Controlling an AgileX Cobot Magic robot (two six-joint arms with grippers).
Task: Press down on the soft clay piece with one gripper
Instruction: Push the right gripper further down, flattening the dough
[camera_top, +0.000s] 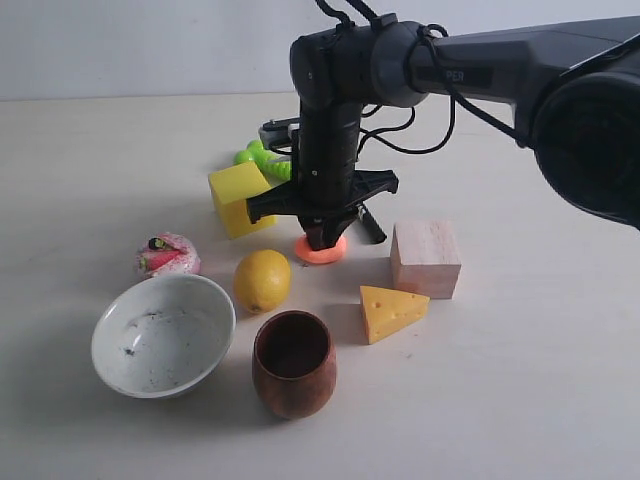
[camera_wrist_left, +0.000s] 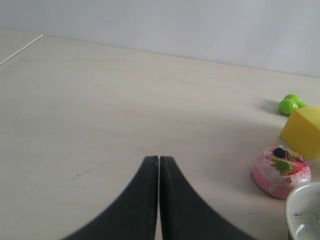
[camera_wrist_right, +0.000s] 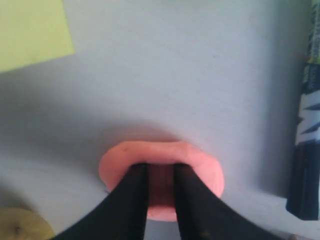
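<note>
My right gripper will lift and at first carry the soft clay piece (camera_top: 321, 250) up with it, since the clay piece's raised rim (camera_wrist_right: 157, 151) bulges around my sunken fingers.
The soft clay piece (camera_top: 308, 255) is a flattened salmon-orange disc at the table's middle, between the yellow cube and the wooden block. My right gripper (camera_top: 323, 240) stands straight down on it, tips sunk into its top. In the right wrist view the clay (camera_wrist_right: 200, 165) bulges around the two black fingers (camera_wrist_right: 135, 195). My right gripper (camera_wrist_right: 161, 167) has its jaws a narrow gap apart, with dented clay showing between them. My left gripper (camera_wrist_left: 159, 159) is shut with nothing in it, tilted well above the table; the exterior view does not show it.
Around the clay stand a yellow cube (camera_top: 238, 195), a lemon (camera_top: 262, 280), a wooden block (camera_top: 425, 258), a cheese wedge (camera_top: 390, 312), a brown cup (camera_top: 293, 362), a white bowl (camera_top: 215, 300), a pink doughnut toy (camera_top: 167, 255) and a green toy (camera_top: 262, 160).
</note>
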